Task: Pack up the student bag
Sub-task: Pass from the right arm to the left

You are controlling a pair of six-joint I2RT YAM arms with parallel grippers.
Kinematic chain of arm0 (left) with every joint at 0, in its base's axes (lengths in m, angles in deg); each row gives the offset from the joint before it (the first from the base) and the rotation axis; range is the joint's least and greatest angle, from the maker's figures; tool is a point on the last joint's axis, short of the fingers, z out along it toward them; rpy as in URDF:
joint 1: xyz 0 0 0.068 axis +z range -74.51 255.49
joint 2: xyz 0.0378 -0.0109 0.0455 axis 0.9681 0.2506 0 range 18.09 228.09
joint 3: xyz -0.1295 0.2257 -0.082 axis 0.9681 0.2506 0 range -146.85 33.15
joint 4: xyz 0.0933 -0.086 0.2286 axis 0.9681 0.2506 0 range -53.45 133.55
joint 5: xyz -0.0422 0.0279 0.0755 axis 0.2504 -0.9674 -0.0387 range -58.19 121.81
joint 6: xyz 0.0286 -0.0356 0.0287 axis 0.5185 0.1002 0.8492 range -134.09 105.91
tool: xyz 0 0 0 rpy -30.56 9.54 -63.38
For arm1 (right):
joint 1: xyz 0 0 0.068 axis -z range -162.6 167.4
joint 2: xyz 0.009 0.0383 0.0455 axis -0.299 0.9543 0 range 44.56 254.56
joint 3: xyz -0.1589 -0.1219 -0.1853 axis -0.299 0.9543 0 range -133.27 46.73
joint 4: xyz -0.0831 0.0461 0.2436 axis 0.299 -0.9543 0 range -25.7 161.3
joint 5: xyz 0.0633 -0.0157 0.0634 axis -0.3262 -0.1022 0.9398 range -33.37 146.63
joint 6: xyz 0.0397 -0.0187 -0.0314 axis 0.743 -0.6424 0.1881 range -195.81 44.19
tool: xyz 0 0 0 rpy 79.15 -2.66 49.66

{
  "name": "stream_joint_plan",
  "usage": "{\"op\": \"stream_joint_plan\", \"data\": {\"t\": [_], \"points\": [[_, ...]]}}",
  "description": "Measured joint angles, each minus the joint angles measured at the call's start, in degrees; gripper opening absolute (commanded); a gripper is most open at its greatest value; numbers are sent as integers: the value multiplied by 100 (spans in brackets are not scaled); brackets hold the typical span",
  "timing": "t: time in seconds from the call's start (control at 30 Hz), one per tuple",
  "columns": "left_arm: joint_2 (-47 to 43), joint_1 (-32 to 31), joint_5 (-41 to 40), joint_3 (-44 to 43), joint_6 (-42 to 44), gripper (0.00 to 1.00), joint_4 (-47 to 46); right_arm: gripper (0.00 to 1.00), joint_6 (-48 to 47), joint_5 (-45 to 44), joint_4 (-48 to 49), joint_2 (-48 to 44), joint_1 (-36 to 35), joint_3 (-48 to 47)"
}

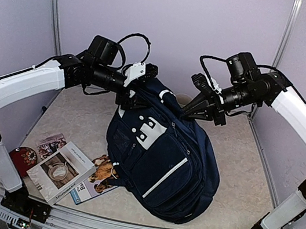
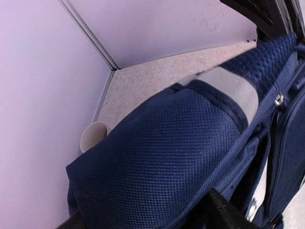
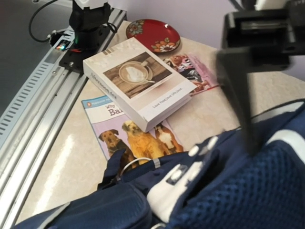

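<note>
The student bag lies at a slant with its bottom [image 1: 180, 213] toward the front bar, so next my right gripper should let go of the bag and my left gripper, closing on its upper end, will turn the bag lengthwise.
The student bag [image 1: 163, 157], navy with white trim, lies in the middle of the table with its top raised toward both grippers. My left gripper [image 1: 139, 86] is closed on the padded top edge. In the left wrist view navy fabric [image 2: 167, 157] fills the space between my fingers, and one fingertip [image 2: 224, 210] shows at the bottom right. My right gripper [image 1: 195, 103] presses against the top right of the bag. In the right wrist view the bag's mesh back [image 3: 252, 191] and white buckle patch [image 3: 176, 186] are close. That gripper's black finger shows at the top right.
A white book with a coffee picture [image 1: 61, 171] lies on a dog book [image 1: 98, 179] at the front left. A red plate [image 1: 22, 157] and a pink booklet [image 1: 51, 144] lie beside them. A paper cup [image 2: 93, 136] stands behind the bag by the back wall.
</note>
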Motion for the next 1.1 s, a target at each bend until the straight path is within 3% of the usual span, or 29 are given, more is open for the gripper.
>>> {"op": "stream_joint_plan", "data": {"t": [0.07, 0.1, 0.13, 0.27, 0.43, 0.47, 0.57, 0.63, 0.73, 0.87, 1.1], "points": [[70, 0, 26, -107, 66, 16, 68, 0, 9, 9, -24, -2, 0, 4], [72, 0, 24, -125, 109, 4, 85, 0, 26, 15, -26, -7, 2, 15], [63, 2, 17, -127, 111, 0, 92, 0, 63, 22, 15, -35, 7, 81], [-94, -7, -20, 61, 92, 0, 28, 0, 291, 57, 553, -282, 76, 612], [-695, -68, -247, 824, -332, 0, -428, 0, 1108, -107, 2092, -994, 203, 1827], [-822, -87, -302, 979, -466, 0, -542, 4, 1298, -192, 2420, -1132, 205, 2048], [-1204, -157, -485, 1460, -975, 0, -907, 42, 1963, -621, 3523, -1589, 201, 2767], [-1405, -216, -557, 1698, -1290, 0, -1056, 57, 2417, -1012, 4190, -1823, 214, 3071], [-1580, -258, -713, 1869, -1611, 0, -1145, 59, 3073, -1768, 4784, -2004, 258, 3117], [-1674, -321, -1062, 2013, -2074, 0, -1314, 54, 4159, -2887, 4861, -2140, 278, 2949], [-1746, -361, -1788, 2170, -2691, 0, -1556, 48, 5580, -3508, 4452, -2614, 275, 2924]]}}
